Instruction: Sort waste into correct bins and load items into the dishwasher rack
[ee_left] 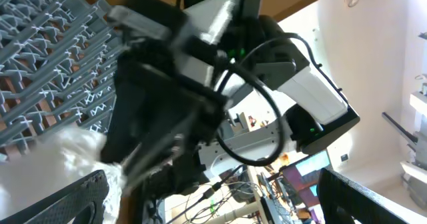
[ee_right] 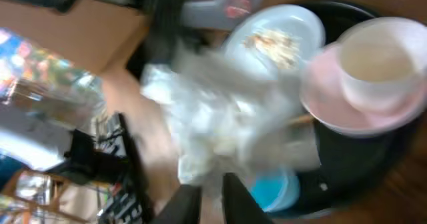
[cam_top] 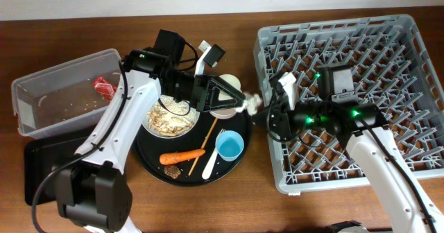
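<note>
Next, I take the white tissue (cam_top: 251,105) with my left gripper and drop it into the clear tub (cam_top: 68,98), because the tub is beyond the round black tray from my right gripper.
My right gripper (cam_top: 263,112) (ee_right: 211,184) is shut on the crumpled white tissue (cam_top: 251,102) (ee_right: 227,111) and holds it above the gap between the round black tray and the grey dishwasher rack (cam_top: 409,39). My left gripper (cam_top: 238,99) (ee_left: 213,201) is open, its fingers reaching toward the tissue (ee_left: 63,157) from the left. The white plate (cam_top: 154,119) holds pale food scraps (cam_top: 170,116). The pink bowl with the cream cup (cam_top: 225,110) is partly hidden under the left gripper. The carrot (cam_top: 182,157), brown bit (cam_top: 173,170), fork (cam_top: 211,160) and blue cup (cam_top: 229,145) lie on the round tray.
The clear tub (cam_top: 41,87) at the left holds the red wrapper (cam_top: 104,86). The shallow black tray (cam_top: 38,170) sits in front of it. The round black tray (cam_top: 239,165) is in the middle. A thin wooden stick (cam_top: 205,144) lies on it.
</note>
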`<state>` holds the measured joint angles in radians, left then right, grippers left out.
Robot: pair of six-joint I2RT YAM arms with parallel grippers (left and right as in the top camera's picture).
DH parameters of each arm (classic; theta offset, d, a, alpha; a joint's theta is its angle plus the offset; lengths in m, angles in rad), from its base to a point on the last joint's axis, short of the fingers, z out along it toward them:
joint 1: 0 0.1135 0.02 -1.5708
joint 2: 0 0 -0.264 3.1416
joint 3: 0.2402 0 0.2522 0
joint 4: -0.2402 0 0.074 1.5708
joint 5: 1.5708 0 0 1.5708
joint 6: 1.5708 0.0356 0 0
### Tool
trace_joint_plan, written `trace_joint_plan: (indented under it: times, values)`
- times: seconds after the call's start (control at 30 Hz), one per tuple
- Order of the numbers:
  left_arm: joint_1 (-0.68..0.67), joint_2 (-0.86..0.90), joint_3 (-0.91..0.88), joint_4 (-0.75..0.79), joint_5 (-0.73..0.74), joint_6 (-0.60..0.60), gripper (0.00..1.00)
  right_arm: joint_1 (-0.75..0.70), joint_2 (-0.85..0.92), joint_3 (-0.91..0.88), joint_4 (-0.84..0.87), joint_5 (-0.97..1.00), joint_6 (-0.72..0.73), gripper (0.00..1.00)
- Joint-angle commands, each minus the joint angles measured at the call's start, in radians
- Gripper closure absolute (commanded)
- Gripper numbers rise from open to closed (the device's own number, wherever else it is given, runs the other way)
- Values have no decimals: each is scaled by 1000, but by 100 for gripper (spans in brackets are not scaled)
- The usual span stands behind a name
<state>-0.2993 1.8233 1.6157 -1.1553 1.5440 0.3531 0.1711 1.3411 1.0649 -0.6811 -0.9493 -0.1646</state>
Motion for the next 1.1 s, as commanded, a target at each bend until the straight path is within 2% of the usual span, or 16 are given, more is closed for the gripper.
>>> trace_joint_plan:
  times: [0.0,0.07,0.13,0.2,0.23,0.27,0.33,0.4,0.53,0.6,0.73,0.77,0.83,0.9,0.97,1.07]
  values:
    - [-2,-51,3,4,29,20,1,7,-3,11,2,98,51,96]
    - [-2,-51,3,19,6,20,1,7,-3,11,1,95,70,96]
    - [-2,-51,3,33,-243,19,1,5,-21,13,1,101,82,96]
    - [-2,-51,3,32,-275,19,1,5,-42,14,3,124,99,96]
    - [-2,-51,3,33,-238,19,1,6,-51,14,5,117,99,60]
    - [-2,-51,3,37,-195,19,1,6,-52,14,4,114,99,30]
    - [-2,-51,3,40,-149,19,1,6,-52,14,5,97,97,19]
    - [-2,-51,3,40,-45,19,1,6,-49,14,13,95,91,17]
    - [-5,-53,3,40,30,19,1,7,-29,14,41,95,92,21]
    - [-14,-53,3,40,30,19,1,8,-27,14,67,56,92,34]
    - [-21,-53,3,40,29,19,1,8,-27,14,113,-39,95,92]
    - [-21,-53,3,40,18,19,1,8,-27,14,113,-70,95,96]
    - [-18,-53,3,46,-219,19,1,5,-27,14,82,-30,96,96]
    - [-9,-53,3,47,-351,19,1,5,-27,14,23,94,116,96]
    - [25,-53,3,56,-484,13,1,5,-27,14,-88,330,148,96]
    - [73,-53,3,85,-580,-37,1,5,-28,14,-129,403,152,96]
